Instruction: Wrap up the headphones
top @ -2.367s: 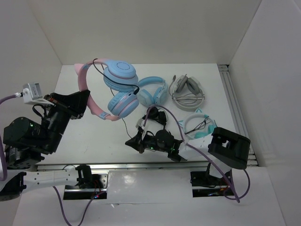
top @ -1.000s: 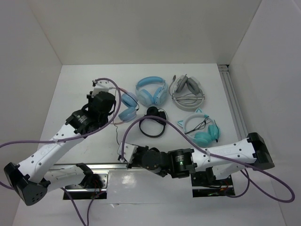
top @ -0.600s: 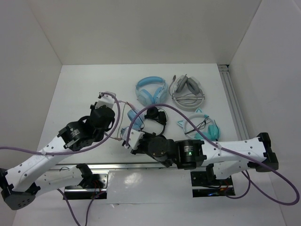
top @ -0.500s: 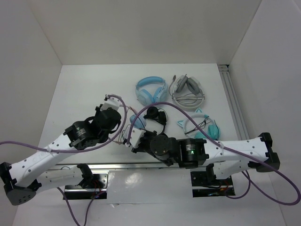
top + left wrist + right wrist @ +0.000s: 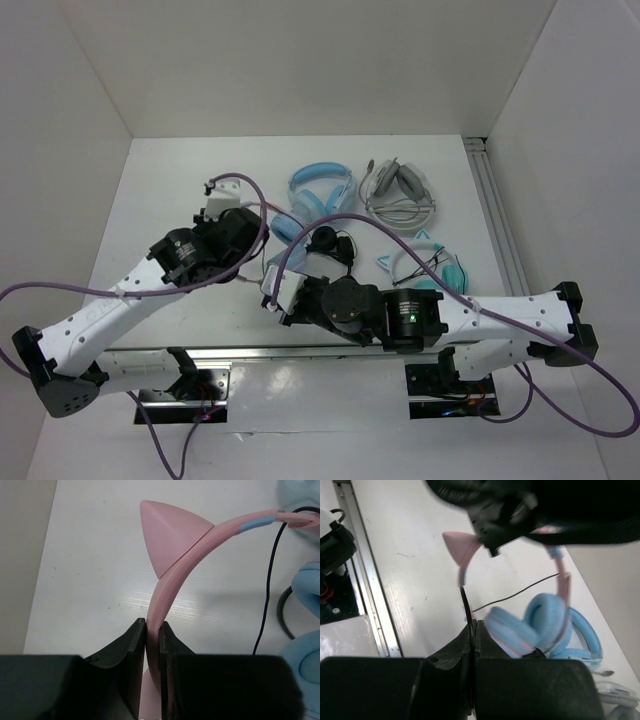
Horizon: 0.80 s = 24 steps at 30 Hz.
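Note:
My right gripper is close up against the headband's near end (image 5: 250, 279), so my left gripper should pull the headband away over the empty table (image 5: 170, 195) to stretch the cable.
The headphones have a pink headband (image 5: 170, 580) with a pink cat ear (image 5: 170, 535), light blue ear cups (image 5: 520, 625) and a thin black cable (image 5: 265, 595). My left gripper (image 5: 152, 625) is shut on the headband and holds it above the table. My right gripper (image 5: 473, 622) is shut on the black cable (image 5: 465, 602), just below the ear cups. In the top view the left gripper (image 5: 248, 258) is left of the table's middle and the right gripper (image 5: 276, 296) is apart from it, nearer the front. The arms hide part of the headphones there; both blue ear cups and bits of the pink headband show.
An all-light-blue pair (image 5: 322, 192) and a grey-white pair (image 5: 398, 190) lie at the back. A teal-and-white pair (image 5: 425, 265) lies at the right, and a black coiled item (image 5: 328, 243) in the middle. A metal rail (image 5: 500, 220) runs along the right edge.
The left arm brought the headphones down from higher above the table. The right arm rose with its gripper still shut on the cable. The left wrist has since shifted slightly back.

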### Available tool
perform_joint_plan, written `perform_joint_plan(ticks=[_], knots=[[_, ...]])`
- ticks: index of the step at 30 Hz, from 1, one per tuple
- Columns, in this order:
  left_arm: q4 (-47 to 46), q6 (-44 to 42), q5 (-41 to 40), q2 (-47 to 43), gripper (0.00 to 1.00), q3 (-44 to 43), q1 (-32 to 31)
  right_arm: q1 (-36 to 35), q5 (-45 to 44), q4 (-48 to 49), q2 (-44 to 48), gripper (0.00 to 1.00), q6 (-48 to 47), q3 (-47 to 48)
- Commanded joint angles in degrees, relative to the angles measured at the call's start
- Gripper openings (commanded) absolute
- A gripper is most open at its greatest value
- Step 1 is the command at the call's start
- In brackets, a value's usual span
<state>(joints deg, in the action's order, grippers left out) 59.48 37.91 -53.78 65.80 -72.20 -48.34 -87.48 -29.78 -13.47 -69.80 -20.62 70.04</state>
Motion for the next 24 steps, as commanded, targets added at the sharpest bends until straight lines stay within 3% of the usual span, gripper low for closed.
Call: perform_joint_plan(ticks=[1,12,24], knots=[[4.21,13.57,-1.68,0.29,0.00,-7.06,1.49,0.03,4.11,2.58,1.60,0.00,1.02,-0.69],[5.20,24.76,-3.61,1.35,0.00,-4.35,4.92,-0.50,16.24,2.05,1.59,0.00,2.60,3.34],[6.51,20.27,-7.30,1.52,0.00,1.18,-1.75,-0.50,7.11,-2.52,2.12,0.00,-0.99,6.33]])
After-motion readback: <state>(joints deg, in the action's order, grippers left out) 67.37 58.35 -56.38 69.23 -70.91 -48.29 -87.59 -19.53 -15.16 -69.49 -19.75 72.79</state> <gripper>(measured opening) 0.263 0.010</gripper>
